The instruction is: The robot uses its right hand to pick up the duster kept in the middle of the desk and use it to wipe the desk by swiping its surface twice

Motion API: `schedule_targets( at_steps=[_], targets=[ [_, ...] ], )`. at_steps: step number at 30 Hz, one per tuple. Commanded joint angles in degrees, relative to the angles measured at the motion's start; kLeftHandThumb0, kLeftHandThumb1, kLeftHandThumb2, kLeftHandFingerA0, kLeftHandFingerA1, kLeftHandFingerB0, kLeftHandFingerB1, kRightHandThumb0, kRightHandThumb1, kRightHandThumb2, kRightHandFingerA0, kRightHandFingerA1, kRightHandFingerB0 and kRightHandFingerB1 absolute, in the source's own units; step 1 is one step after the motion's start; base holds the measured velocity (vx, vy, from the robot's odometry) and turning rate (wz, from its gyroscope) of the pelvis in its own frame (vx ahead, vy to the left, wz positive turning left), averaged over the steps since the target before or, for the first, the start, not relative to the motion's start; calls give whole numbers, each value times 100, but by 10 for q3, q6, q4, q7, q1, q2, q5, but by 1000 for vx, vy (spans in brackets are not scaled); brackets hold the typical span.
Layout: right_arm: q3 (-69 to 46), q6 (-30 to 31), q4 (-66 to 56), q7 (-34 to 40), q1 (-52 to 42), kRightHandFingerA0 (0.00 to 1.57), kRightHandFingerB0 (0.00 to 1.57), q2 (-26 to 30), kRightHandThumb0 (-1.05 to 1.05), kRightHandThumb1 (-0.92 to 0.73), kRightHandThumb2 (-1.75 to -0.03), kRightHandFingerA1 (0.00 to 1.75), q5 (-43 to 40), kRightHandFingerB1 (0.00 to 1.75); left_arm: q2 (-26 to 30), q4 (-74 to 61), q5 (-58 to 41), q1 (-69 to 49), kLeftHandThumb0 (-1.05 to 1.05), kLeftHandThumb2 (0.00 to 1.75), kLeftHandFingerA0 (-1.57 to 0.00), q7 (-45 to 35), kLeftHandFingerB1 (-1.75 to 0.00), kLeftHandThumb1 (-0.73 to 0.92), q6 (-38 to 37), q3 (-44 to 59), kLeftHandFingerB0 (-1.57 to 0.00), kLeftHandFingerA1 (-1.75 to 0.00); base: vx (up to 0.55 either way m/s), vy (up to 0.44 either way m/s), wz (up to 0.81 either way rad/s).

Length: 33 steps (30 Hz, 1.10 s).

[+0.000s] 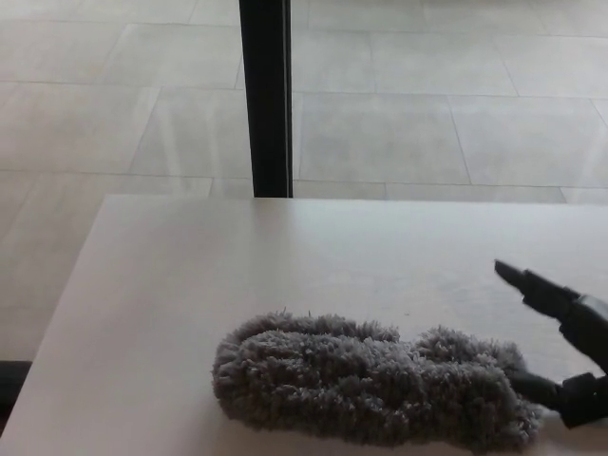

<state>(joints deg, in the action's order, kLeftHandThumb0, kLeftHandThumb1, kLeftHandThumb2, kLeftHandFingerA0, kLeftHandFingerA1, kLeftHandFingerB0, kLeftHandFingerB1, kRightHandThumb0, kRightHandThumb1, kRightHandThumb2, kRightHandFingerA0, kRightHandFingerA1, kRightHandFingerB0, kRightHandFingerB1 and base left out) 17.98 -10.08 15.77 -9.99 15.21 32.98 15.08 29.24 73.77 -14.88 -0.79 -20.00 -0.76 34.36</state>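
The duster's fluffy grey head [375,385] has a plump, straight oblong shape [275,373]. The head will stay extended when I pick it up and swipe it.
A fluffy grey duster [370,385] lies on the pale desk [237,266] near its front edge, head pointing left. My right hand [581,328] reaches in from the right edge at the duster's handle end. It is open: one black finger [532,285] points left above the desk. Another lies low against the right end of the duster head, where it hides the grey handle. The left hand does not show.
A black vertical post [266,95] stands just beyond the desk's far edge. Pale tiled floor [427,114] stretches behind it. The desk's left edge runs diagonally at the picture's left, with a dark strip [9,380] below it.
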Motion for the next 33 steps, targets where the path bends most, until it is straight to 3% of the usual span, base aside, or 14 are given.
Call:
schedule_targets(
  at_steps=[1,3,4,8,10,11,12,23,24,28,29,30,32,33],
  targets=[
    [42,-42,56,-22,39,0,0,8,-98,-62,-94,1,75,3,15,1,-4,0,-73,64,-40,-5,-40,81,5,-8,-31,-59,0,0,0],
    [44,-47,64,-20,42,0,0,8,-98,-62,-94,1,75,3,16,2,-4,0,-73,64,-40,-5,-40,81,5,-9,-31,-59,0,0,0],
    [47,-49,73,-19,47,0,0,8,-81,-69,-61,8,79,19,16,2,-9,0,-73,64,-38,-7,-41,81,8,-6,-30,-59,0,0,0],
    [50,-54,116,-10,63,0,0,3,-99,-63,-96,1,92,4,14,1,-10,-5,-72,64,-42,-5,-42,80,6,-6,-34,-62,0,0,0],
    [48,-57,124,-9,67,0,0,0,-99,-63,-96,1,94,4,14,0,-10,-6,-72,64,-42,-5,-42,80,6,-7,-34,-62,0,0,0],
    [47,-60,131,-4,72,0,0,-5,-83,-72,-62,8,95,13,15,-1,-2,-7,-74,64,-42,-3,-43,81,1,-15,-33,-61,0,0,0],
    [48,-52,127,-4,76,0,0,-16,-96,-62,-96,3,94,7,16,-1,0,-7,-74,64,-43,-1,-42,79,-1,-17,-36,-61,0,0,0],
    [96,-40,114,112,62,0,0,-117,-60,-39,-78,26,195,24,20,-6,3,4,-71,65,-39,-6,-43,83,0,-33,-33,-62,0,0,0],
    [99,-38,122,126,56,0,2,-125,-52,-54,-68,16,200,22,20,-5,5,3,-71,65,-39,-7,-41,84,-2,-36,-34,-60,0,0,0],
    [102,-38,148,150,34,0,2,-148,-56,-54,-76,30,200,24,22,-2,7,7,-70,65,-43,-4,-40,84,-3,-42,-36,-57,0,0,0],
    [104,-37,147,158,27,0,2,-144,-53,-61,-58,35,208,29,20,-3,10,12,-70,65,-44,0,-40,84,-2,-47,-36,-57,0,0,0],
    [110,-37,151,169,23,0,2,-143,-57,-52,-75,32,220,25,20,-3,11,12,-70,65,-42,-1,-40,84,-4,-50,-34,-56,0,0,0],
    [117,-34,156,187,22,1,4,-137,-54,-58,-60,38,238,28,20,-3,11,13,-71,65,-41,-7,-41,85,-7,-55,-35,-56,0,0,0],
    [122,-28,159,199,20,0,3,-129,-59,-55,-75,40,254,27,20,-3,9,13,-70,65,-40,-12,-41,85,-11,-56,-34,-56,0,0,0]
  ],
)
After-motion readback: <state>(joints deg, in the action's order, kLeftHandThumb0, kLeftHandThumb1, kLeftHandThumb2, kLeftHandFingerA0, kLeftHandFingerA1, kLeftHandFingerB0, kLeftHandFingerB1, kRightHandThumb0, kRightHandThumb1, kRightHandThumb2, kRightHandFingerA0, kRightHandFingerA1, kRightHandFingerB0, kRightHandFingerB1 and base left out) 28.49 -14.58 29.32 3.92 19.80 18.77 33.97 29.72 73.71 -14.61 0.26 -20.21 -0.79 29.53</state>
